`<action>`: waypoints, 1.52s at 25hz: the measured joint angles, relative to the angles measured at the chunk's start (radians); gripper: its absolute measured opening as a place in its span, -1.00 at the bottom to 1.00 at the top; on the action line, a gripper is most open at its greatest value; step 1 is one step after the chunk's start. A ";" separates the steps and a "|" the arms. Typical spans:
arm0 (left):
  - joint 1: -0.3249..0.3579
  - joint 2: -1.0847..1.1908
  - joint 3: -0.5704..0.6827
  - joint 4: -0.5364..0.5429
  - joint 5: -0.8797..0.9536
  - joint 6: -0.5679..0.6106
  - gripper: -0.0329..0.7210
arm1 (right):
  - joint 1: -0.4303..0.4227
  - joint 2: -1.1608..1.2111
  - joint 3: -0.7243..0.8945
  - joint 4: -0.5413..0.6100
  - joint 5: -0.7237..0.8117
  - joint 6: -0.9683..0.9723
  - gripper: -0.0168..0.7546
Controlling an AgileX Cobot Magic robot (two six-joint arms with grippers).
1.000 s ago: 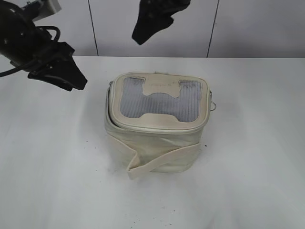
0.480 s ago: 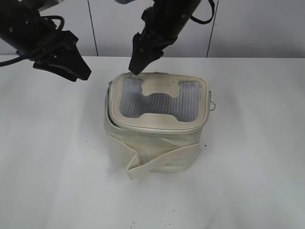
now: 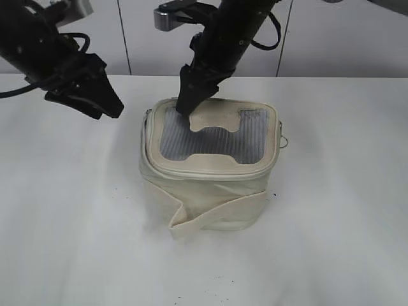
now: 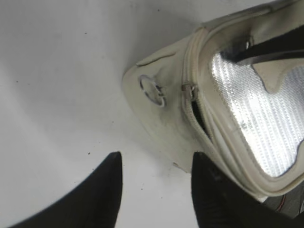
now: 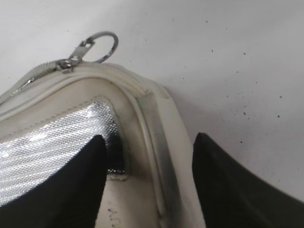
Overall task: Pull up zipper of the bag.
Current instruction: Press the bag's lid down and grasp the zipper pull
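Observation:
I should turn my left gripper in line with the ring pull before I pinch it, since the silver ring pull (image 4: 153,91) points across my left gripper's open fingers.
The cream bag (image 3: 207,191) stands mid-table, its lid with the grey window and H-shaped patch facing up. The zipper (image 3: 210,173) runs round the lid rim. In the left wrist view it gapes open below a small slider (image 4: 190,90). My right gripper (image 3: 186,105) is open and reaches across to the lid's back-left corner. In the right wrist view its fingers (image 5: 149,142) straddle the rim, with a silver ring pull (image 5: 97,46) just beyond. My left gripper (image 3: 107,105) is open and empty above the table, left of the bag (image 4: 166,128).
A silver ring (image 4: 152,91) sits on the bag's left end, and another ring (image 3: 286,141) hangs at its right side. A strap band (image 3: 210,217) crosses the bag's front. The white table (image 3: 70,229) meets a panelled wall behind.
My right arm has come down from the top of the view onto the lid's back-left corner. My left gripper has shifted slightly toward the bag.

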 joint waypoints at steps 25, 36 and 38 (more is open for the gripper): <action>-0.011 -0.006 0.000 0.144 -0.121 0.407 0.59 | 0.000 0.021 0.000 0.026 0.009 0.008 -0.82; -0.194 -0.007 0.000 0.396 -0.267 0.578 0.59 | 0.000 0.021 0.000 0.028 0.009 0.026 -0.83; -0.211 -0.007 0.000 0.414 -0.268 0.604 0.59 | 0.000 0.021 0.000 0.028 0.009 0.027 -0.83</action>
